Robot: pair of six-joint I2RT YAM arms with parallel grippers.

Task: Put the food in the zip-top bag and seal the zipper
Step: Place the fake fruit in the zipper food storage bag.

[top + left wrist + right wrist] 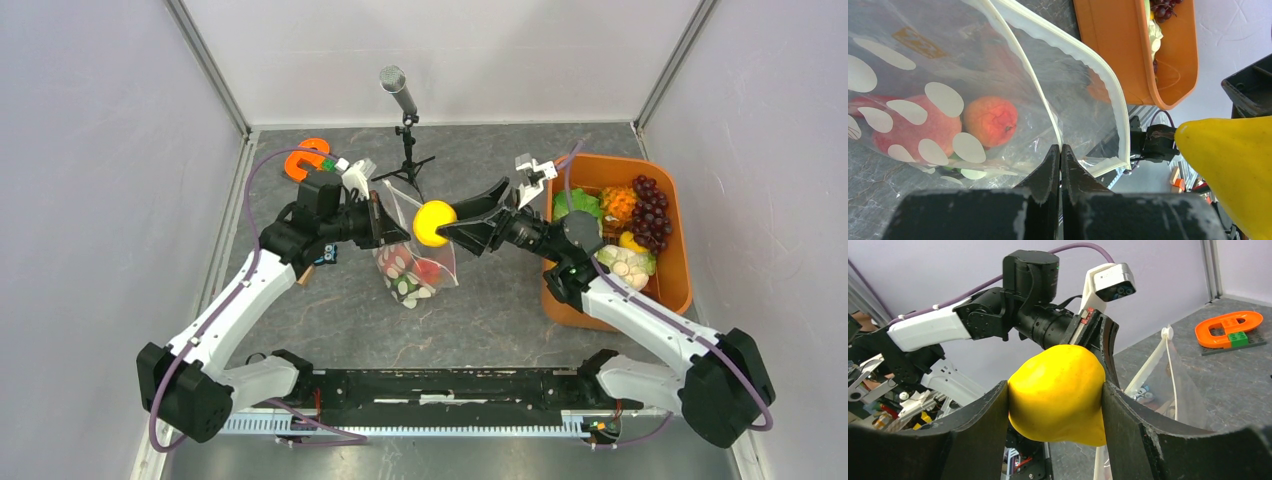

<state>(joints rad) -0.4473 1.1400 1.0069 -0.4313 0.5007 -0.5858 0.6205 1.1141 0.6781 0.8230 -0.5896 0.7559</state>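
Observation:
My right gripper is moving the yellow toy fruit beside the bag's opening (404, 205), which is open, and should go on into the bag's opening before it releases the fruit there.
The clear dotted zip-top bag (412, 262) hangs open at the table's middle, with red pieces (991, 120) and other food inside. My left gripper (385, 222) is shut on the bag's mouth edge, on the whitish zipper strip (1048, 107), and holds it up. My right gripper (447, 222) is shut on a yellow toy fruit (433, 222) and holds it just above the bag's mouth. The fruit also shows in the right wrist view (1058, 392) and in the left wrist view (1233, 165).
An orange tub (680, 270) at the right holds purple grapes (650, 212), green lettuce (577, 203), an orange pineapple (620, 202) and more food. A microphone on a tripod (405, 120) stands behind the bag. An orange toy piece (308, 160) lies at the back left.

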